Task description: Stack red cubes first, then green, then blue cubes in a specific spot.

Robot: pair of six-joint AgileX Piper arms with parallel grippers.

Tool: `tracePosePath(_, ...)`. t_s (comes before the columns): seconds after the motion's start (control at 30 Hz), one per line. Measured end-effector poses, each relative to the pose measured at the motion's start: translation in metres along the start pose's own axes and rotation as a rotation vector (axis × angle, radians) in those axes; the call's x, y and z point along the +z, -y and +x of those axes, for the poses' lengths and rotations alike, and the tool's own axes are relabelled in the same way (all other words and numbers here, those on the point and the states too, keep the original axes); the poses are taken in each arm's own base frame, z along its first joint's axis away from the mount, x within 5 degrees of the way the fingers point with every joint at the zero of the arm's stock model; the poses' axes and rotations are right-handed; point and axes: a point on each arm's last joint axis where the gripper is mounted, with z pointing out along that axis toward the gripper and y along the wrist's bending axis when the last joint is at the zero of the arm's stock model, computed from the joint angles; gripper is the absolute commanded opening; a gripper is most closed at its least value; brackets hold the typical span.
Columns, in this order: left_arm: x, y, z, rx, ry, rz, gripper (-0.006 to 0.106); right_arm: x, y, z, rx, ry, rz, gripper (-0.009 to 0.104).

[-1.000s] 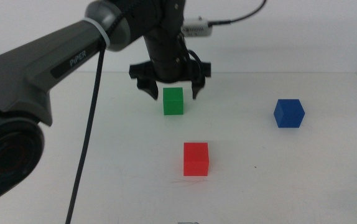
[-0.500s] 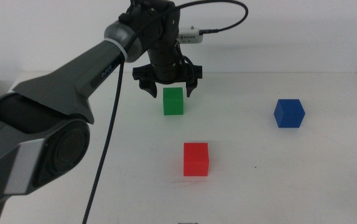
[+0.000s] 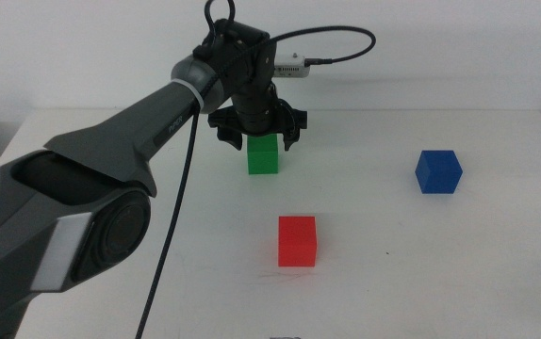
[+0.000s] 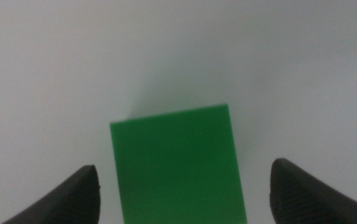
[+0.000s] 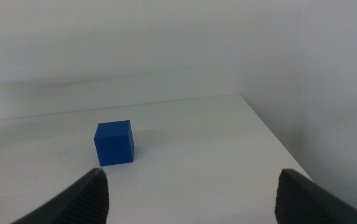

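Observation:
I expect the green cube to turn square to the open fingers when I close my left gripper, as the green cube's edge slants slightly between them.
The green cube stands on the white table behind the middle. My left gripper hangs just over its top, open, with a jaw on either side and clear of it. In the left wrist view the green cube sits between the two jaws with gaps both sides. The red cube stands alone nearer the front, on bare tabletop. The blue cube stands at the right; it also shows in the right wrist view. My right gripper is open and waits out of the middle view.
The left arm and its black cable cross the left half of the table. The table's far edge meets a white wall; its right edge lies beyond the blue cube.
My left gripper has come down from above the green cube until its jaws flank the cube's top. The arm has stretched farther over the table. The cubes have not moved.

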Motion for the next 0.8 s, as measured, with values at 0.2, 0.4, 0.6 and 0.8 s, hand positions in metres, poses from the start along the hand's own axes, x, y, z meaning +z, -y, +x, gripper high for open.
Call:
tracePosePath(0.2,0.010,-0.001,-0.003,0.016,0.050,-0.010,0.094,0.000,0.000,0.000,0.000,0.000,0.000,0.080)
tracePosePath(0.4,0.026,-0.001,-0.001,0.020,0.058,-0.009,0.089,0.000,0.000,0.000,0.000,0.000,0.000,0.080)
tracePosePath(0.6,0.033,0.000,0.002,0.017,0.043,-0.006,0.056,0.000,0.000,0.000,0.000,0.000,0.000,0.080)
tracePosePath(0.8,0.028,-0.001,0.002,-0.005,0.024,-0.015,0.005,0.000,0.000,0.000,0.000,0.000,0.000,0.080)
